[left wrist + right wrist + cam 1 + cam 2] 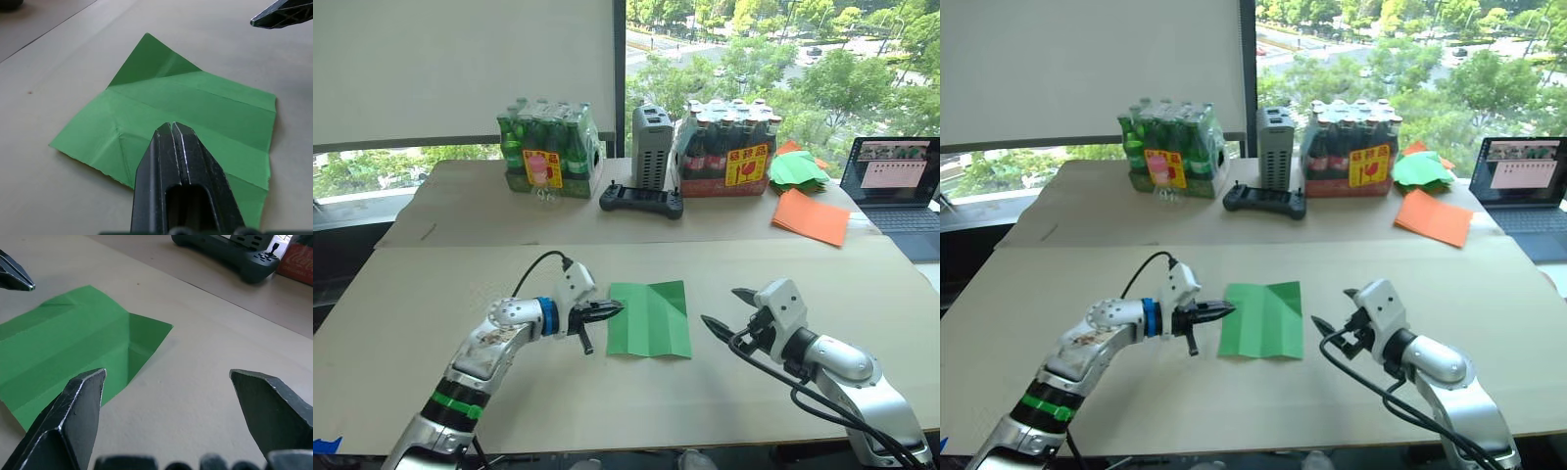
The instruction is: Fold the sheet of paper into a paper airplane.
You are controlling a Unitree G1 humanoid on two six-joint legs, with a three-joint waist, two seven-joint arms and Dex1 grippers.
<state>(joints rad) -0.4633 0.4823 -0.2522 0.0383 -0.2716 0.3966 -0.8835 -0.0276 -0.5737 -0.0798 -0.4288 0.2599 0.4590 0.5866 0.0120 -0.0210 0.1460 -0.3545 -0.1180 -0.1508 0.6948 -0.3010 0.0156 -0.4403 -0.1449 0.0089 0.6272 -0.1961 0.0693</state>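
A crease [128,339] sets the sheet's darker far corner [673,294] apart. So that corner will flip over along the crease as a triangle when I fold it in.
The sheet of paper [649,318] lies flat on the near table, bright green, with lengthwise creases and one far corner creased but opened out, sticking up a little [156,61]. My left gripper [612,309] is shut, its tips [172,128] over the sheet's left edge; whether they press on the paper I cannot tell. My right gripper [722,306] stands open a little to the right of the sheet, apart from it, with nothing between its fingers [78,396]. In the right wrist view the sheet [73,342] lies beyond the left finger.
On the far table stand a pack of green bottles [548,149], a grey device [651,147] and a pack of cola bottles [724,147], with a black controller [641,201] in front. Orange sheets [811,215], a heap of green papers [798,168] and a laptop [896,181] are at far right.
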